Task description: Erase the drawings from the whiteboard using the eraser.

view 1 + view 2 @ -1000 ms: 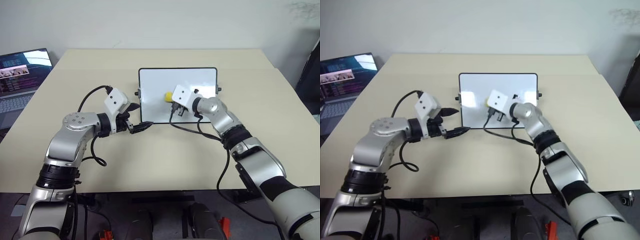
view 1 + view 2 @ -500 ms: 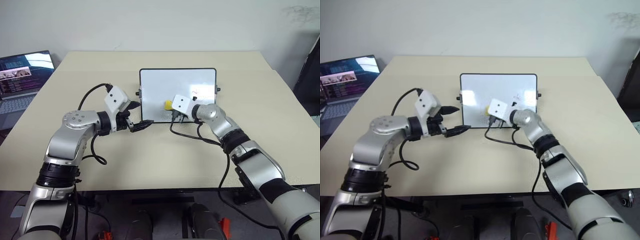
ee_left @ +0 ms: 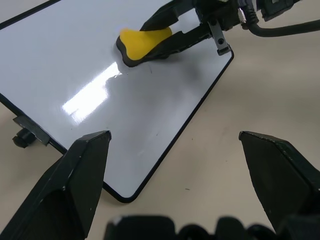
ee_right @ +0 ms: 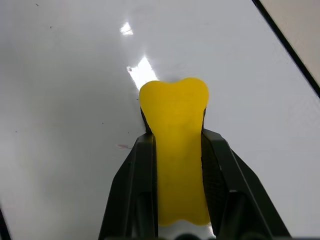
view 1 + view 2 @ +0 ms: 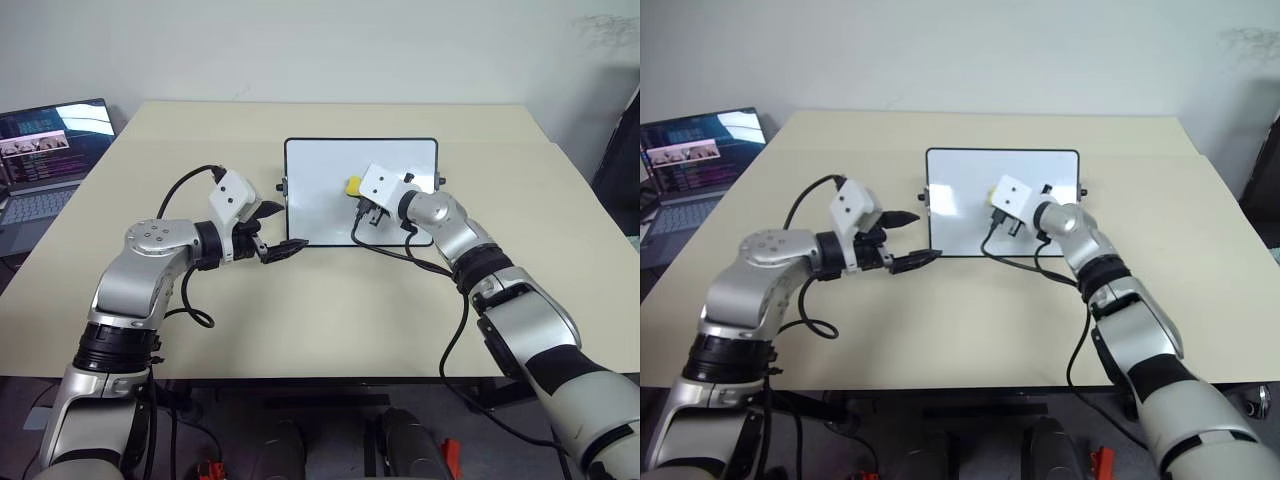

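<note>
I should wipe the eraser back toward my base first, because a faint reddish streak lies next to the eraser by my right gripper's finger. I should take the eraser off the whiteboard after that.
The whiteboard lies flat at the table's middle, white with a thin black frame. My right gripper is over its centre, shut on the yellow eraser, whose tip presses on the board. In the right wrist view the eraser sits clamped between both fingers. Of the drawings, a faint reddish streak shows beside the eraser. My left gripper hovers open at the board's near left corner, empty. The left wrist view shows the eraser on the glossy board.
An open laptop stands at the table's far left edge. A black cable from my right wrist loops over the board's near edge. Bare beige tabletop lies all around the board.
My right gripper slid the eraser toward the board's near edge, then back toward the far edge and slightly right. The left gripper stayed put. The camera shifted a little.
</note>
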{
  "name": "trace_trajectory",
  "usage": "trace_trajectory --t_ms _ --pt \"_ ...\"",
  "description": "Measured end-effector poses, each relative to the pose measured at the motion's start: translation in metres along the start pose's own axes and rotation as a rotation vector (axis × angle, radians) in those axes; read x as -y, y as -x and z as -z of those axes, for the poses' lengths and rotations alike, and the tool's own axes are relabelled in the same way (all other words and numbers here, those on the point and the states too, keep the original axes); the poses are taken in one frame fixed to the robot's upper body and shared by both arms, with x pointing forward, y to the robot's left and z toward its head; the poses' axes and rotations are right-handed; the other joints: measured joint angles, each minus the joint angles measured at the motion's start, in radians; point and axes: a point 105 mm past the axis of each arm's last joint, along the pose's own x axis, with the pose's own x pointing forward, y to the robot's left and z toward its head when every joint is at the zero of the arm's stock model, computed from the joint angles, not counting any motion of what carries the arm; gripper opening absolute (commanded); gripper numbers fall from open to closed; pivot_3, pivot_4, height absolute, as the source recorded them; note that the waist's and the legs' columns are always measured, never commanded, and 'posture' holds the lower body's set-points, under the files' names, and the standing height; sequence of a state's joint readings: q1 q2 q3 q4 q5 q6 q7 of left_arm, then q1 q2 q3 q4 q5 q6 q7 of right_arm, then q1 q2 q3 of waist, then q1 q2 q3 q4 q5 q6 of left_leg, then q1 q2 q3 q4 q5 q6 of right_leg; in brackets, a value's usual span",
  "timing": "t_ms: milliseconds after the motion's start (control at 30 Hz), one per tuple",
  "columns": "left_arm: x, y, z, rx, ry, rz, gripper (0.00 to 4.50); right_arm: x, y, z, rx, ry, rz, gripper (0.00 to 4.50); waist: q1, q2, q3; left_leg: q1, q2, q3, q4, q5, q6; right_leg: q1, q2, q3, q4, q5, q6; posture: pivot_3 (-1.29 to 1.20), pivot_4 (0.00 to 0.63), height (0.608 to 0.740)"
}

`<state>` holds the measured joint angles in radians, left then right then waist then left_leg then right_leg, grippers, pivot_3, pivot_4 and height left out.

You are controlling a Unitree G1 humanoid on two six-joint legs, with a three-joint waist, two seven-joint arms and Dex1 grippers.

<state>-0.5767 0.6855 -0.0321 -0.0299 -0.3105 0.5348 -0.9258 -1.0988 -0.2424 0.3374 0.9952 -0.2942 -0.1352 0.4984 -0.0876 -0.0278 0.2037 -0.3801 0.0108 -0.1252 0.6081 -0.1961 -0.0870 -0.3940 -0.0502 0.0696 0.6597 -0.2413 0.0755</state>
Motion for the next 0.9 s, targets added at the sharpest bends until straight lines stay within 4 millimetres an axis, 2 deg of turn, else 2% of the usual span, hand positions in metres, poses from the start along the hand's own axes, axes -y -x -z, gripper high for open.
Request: trace_trajectory --t_ms 200,433,567,667,700,767,900 --pt "0.0 0.0 0.0 0.0 -0.001 0.001 4.5 -0.035 0.005 0.011 0.004 0.007 -0.149 0.83 -0.003 -0.002 -0.002 0.001 0.0 0.0 0.0 0.0 0.0 0.001 0.0 0.0 0.0 0.0 0.0 0.0 0.15 0.74" --pt "0.0 0.0 0.0 -0.001 -0.001 0.002 4.5 -0.034 0.006 0.016 -0.016 0.0 -0.145 0.83 -0.002 -0.002 -0.002 0.004 0.0 0.0 0.0 0.0 0.0 0.005 0.0 0.0 -0.003 -0.001 -0.001 0.0 0.15 0.74" --pt "0.0 0.0 -0.001 0.0 -0.001 0.003 4.5 -0.021 0.015 0.01 0.03 -0.116 -0.154 0.83 0.0 -0.001 0.0 -0.001 0.0 -0.001 0.0 0.0 0.0 0.001 0.0 0.0 -0.003 0.0 0.0 0.0 0.15 0.74" --pt "-0.002 0.002 -0.002 -0.004 -0.006 0.0 4.5 -0.005 0.029 -0.002 0.08 -0.118 -0.154 0.83 0.001 -0.001 0.0 -0.011 0.0 -0.001 -0.001 0.0 0.0 -0.008 0.0 0.0 -0.003 0.002 0.006 0.0 0.15 0.74" --pt "-0.004 0.005 -0.003 -0.007 -0.015 -0.005 4.5 0.002 0.038 -0.009 0.101 -0.104 -0.162 0.83 0.002 -0.001 0.001 -0.019 0.0 -0.002 -0.001 0.0 0.0 -0.016 0.0 -0.001 -0.002 0.003 0.007 0.0 0.15 0.74" --pt "-0.008 0.011 -0.005 -0.013 -0.026 -0.015 4.5 0.013 0.056 -0.016 0.111 -0.07 -0.169 0.83 0.003 -0.001 0.001 -0.025 0.0 -0.002 -0.003 0.0 -0.001 -0.023 0.0 -0.003 -0.001 0.005 0.003 0.0 0.15 0.74" --pt "-0.022 0.033 -0.014 -0.018 -0.055 -0.054 4.5 0.042 0.096 -0.014 0.055 -0.001 -0.134 0.83 0.006 0.0 0.001 -0.029 0.0 -0.002 -0.007 -0.003 -0.003 -0.028 -0.001 -0.004 -0.004 0.001 0.002 0.0 0.15 0.74"
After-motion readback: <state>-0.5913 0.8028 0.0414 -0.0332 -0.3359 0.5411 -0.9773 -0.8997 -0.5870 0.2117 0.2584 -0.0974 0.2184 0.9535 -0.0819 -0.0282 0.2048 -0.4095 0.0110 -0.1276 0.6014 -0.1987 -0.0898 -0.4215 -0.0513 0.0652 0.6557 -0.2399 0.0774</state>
